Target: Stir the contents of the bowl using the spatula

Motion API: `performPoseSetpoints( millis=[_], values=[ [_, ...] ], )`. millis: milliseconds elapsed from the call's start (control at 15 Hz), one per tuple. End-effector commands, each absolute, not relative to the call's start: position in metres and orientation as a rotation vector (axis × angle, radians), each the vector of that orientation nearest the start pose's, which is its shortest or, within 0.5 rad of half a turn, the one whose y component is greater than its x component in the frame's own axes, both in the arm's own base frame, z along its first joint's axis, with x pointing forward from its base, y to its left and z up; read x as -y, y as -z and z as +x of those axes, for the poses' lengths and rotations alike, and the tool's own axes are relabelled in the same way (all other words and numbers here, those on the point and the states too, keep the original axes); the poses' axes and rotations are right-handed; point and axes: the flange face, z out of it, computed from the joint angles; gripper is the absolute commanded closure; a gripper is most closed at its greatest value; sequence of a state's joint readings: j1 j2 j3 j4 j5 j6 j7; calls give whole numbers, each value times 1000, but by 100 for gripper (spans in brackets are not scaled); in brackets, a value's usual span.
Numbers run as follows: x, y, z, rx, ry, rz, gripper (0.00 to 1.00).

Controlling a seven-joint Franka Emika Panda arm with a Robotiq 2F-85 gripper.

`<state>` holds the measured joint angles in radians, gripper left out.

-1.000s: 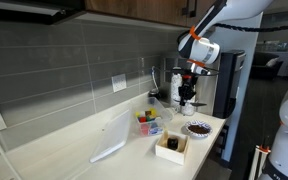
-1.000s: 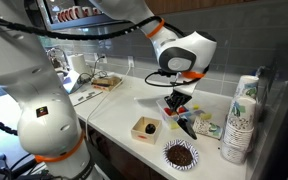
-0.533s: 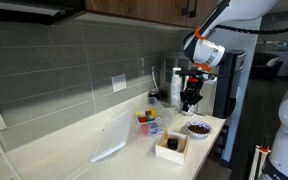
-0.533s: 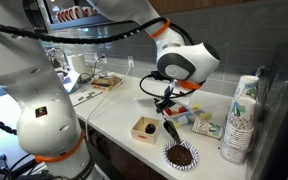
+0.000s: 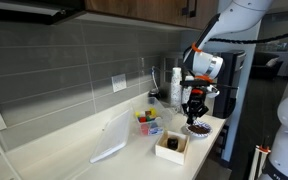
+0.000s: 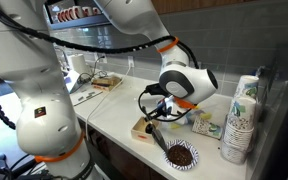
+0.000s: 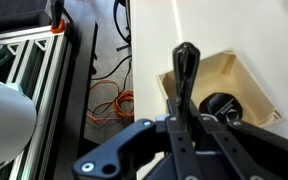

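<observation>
Next, I move my gripper to my right, away from the box and over the bowl's dark contents, because the spatula hangs at the bowl's rim next to the box.
My gripper is shut on a black spatula, which hangs down from the jaws. In both exterior views the gripper hovers just above the counter, next to the small round bowl with dark speckled contents. In an exterior view the spatula's tip points at the bowl's near rim, and I cannot tell if it touches. In the wrist view the spatula sticks up between the fingers. The bowl is out of the wrist view.
A square brown box holding a dark object sits beside the bowl. A tub of colourful items and a white board lie further back. Stacked paper cups stand near the counter edge. Cables lie on the floor.
My gripper has moved down and forward along the counter with the spatula, from beside the tub towards the brown box. The bowl and box have not moved.
</observation>
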<state>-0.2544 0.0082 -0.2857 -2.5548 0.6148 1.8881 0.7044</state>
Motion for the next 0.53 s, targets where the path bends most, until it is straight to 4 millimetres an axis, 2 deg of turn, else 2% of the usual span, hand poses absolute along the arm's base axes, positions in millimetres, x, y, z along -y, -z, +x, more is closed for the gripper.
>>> performPoseSetpoints(
  millis=[0, 200, 467],
  values=[
    [161, -224, 348, -1772, -983, -1739, 97],
    [165, -218, 351, -1749, -986, -1759, 97],
    [177, -222, 358, -1751, -957, -1772, 97]
  ],
)
